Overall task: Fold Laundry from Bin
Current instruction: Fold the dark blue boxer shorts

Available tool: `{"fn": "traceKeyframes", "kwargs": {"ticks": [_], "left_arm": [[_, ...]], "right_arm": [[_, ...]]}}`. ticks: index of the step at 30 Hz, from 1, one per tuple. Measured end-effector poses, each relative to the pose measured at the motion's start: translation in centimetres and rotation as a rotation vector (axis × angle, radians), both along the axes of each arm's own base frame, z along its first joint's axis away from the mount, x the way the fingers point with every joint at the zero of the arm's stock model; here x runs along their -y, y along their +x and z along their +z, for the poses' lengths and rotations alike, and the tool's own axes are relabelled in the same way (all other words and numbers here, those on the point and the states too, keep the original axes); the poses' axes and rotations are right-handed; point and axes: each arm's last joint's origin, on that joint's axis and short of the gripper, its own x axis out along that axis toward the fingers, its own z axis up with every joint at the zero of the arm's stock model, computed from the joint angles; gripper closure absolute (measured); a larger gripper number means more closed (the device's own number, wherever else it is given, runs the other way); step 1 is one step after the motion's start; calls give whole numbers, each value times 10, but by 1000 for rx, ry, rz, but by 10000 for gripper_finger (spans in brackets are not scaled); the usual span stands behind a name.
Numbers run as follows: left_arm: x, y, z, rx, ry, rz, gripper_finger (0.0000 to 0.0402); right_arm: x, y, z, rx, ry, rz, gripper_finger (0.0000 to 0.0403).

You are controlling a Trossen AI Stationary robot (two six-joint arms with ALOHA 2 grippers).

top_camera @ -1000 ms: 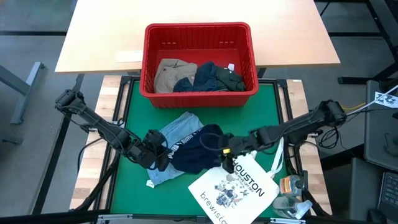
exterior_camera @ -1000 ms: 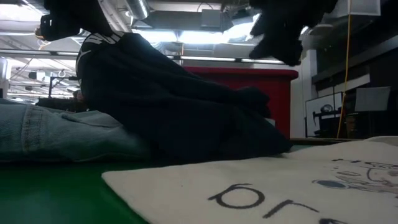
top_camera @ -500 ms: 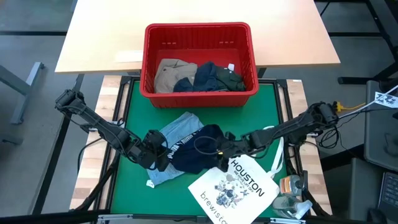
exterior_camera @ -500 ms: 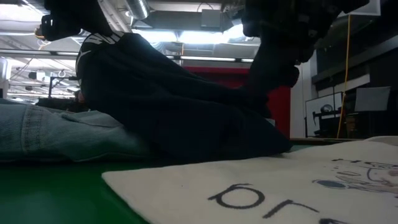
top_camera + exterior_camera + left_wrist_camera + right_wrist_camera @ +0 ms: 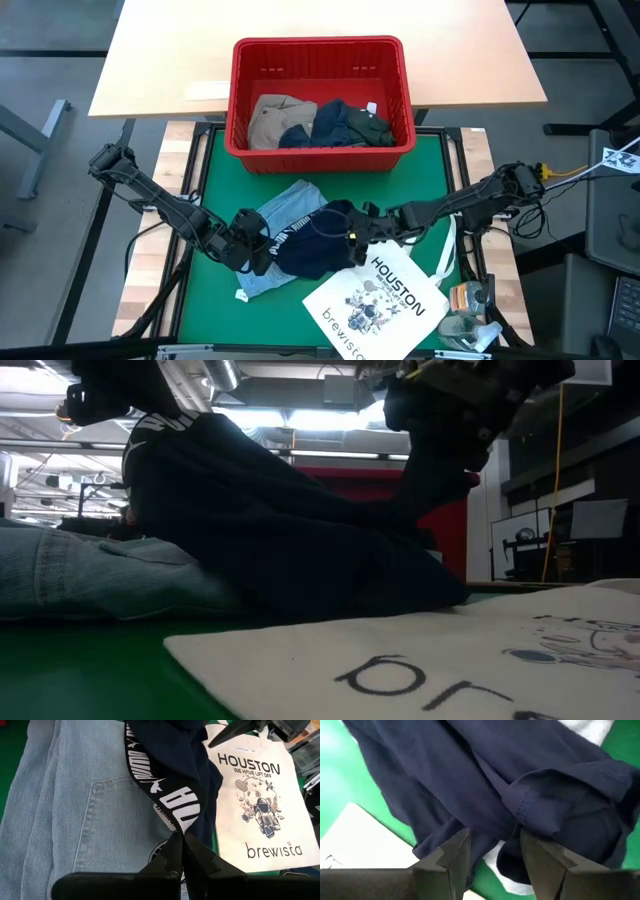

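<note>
The navy garment's hemmed fold (image 5: 514, 822) is between the open fingers of the robot's right gripper, which should keep closing them until they pinch that cloth (image 5: 495, 832).
A navy garment (image 5: 312, 242) lies heaped on the green mat (image 5: 215, 190), partly over light blue denim (image 5: 288, 210). My left gripper (image 5: 252, 248) is shut on the navy garment's lettered waistband, raising that end off the mat. My right gripper (image 5: 352, 234) stands open at the garment's right side, its fingers either side of a hemmed fold (image 5: 525, 802). The red bin (image 5: 320, 48) at the far edge holds khaki (image 5: 268, 118), navy (image 5: 325, 125) and dark green (image 5: 375, 125) garments. My left gripper pinches the black waistband with white lettering (image 5: 172, 817) between its two shut fingers, slanting down from the table's left. That end is held up while the rest of the garment drapes slack onto the denim and mat. My right gripper hangs over the navy cloth; I cannot tell whether its fingers (image 5: 454, 854) touch it.
A white tote bag printed "HOUSTON" (image 5: 378, 300) lies at the near edge, right beside the navy garment. Small items (image 5: 470, 305) sit at the near right corner. A wooden table (image 5: 320, 20) stands behind the bin. Bare mat shows at the left and far right.
My right gripper has moved down and toward the table's left, onto the right side of the navy garment, tipping more steeply downward; its fingers stay apart. The garment and my left gripper have kept still.
</note>
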Motion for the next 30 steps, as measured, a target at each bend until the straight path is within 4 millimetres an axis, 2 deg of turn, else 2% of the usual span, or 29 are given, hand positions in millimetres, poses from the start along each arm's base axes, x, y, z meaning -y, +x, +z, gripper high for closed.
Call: {"fn": "traceKeyframes", "kwargs": {"ticks": [13, 18, 22, 27, 30], "left_arm": [[0, 0, 0, 0, 0, 0, 401], [0, 0, 0, 0, 0, 0, 401], [0, 0, 0, 0, 0, 0, 401], [0, 0, 0, 0, 0, 0, 401], [0, 0, 0, 0, 0, 0, 401]], "right_arm": [[7, -8, -5, -84, -135, -71, 231], [7, -9, -6, -93, -136, -70, 238], [7, -9, -5, -91, -135, -69, 281], [7, -9, -5, -91, -134, -68, 378], [6, -8, -6, -95, -111, -53, 390]]}}
